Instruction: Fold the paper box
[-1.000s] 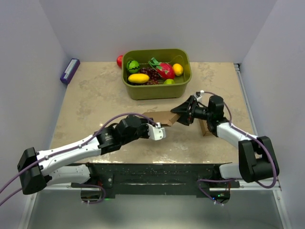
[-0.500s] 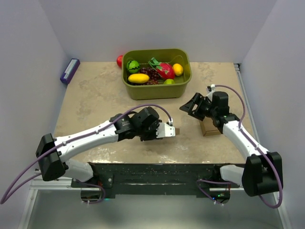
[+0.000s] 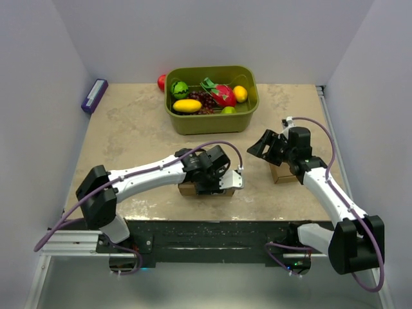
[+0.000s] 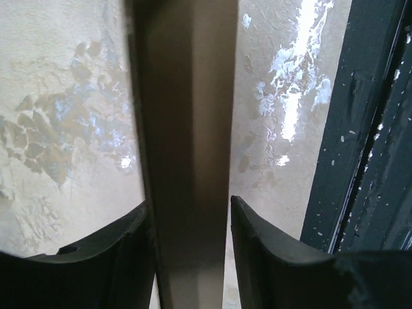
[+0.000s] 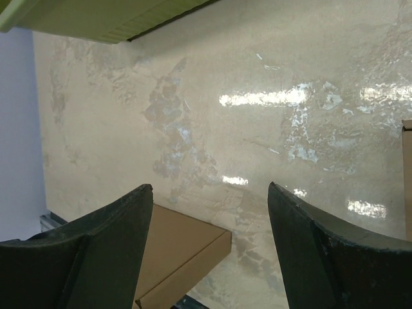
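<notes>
My left gripper reaches over the paper box point(image 3: 187, 190) and crowds the paper box's far end. I should move it back and bring my right gripper to that end's corner point(image 3: 232, 192).
The paper box point(image 3: 188, 190) is a flat brown cardboard shape lying near the table's front edge, partly under my left arm. In the left wrist view its narrow side point(image 4: 187, 96) runs up between the fingers of my left gripper point(image 4: 190, 203). The left finger touches it and a thin gap shows at the right finger. From above, the left gripper point(image 3: 222, 187) sits over the box's middle. My right gripper point(image 3: 257, 145) hovers open and empty to the right, well apart. The right wrist view shows the box point(image 5: 177, 248) low between that gripper's point(image 5: 207, 185) wide fingers.
A small brown cardboard cube point(image 3: 283, 172) stands under my right forearm and shows at an edge point(image 5: 407, 174). A green bin point(image 3: 212, 122) of toy fruit stands at the back, with a red ball point(image 3: 161, 82) behind it. A purple object point(image 3: 94, 95) lies far left. A black rail point(image 4: 360, 129) borders the front.
My left arm has carried the box from mid-table down to the front edge. My right gripper has let go of it and drawn back to the right.
</notes>
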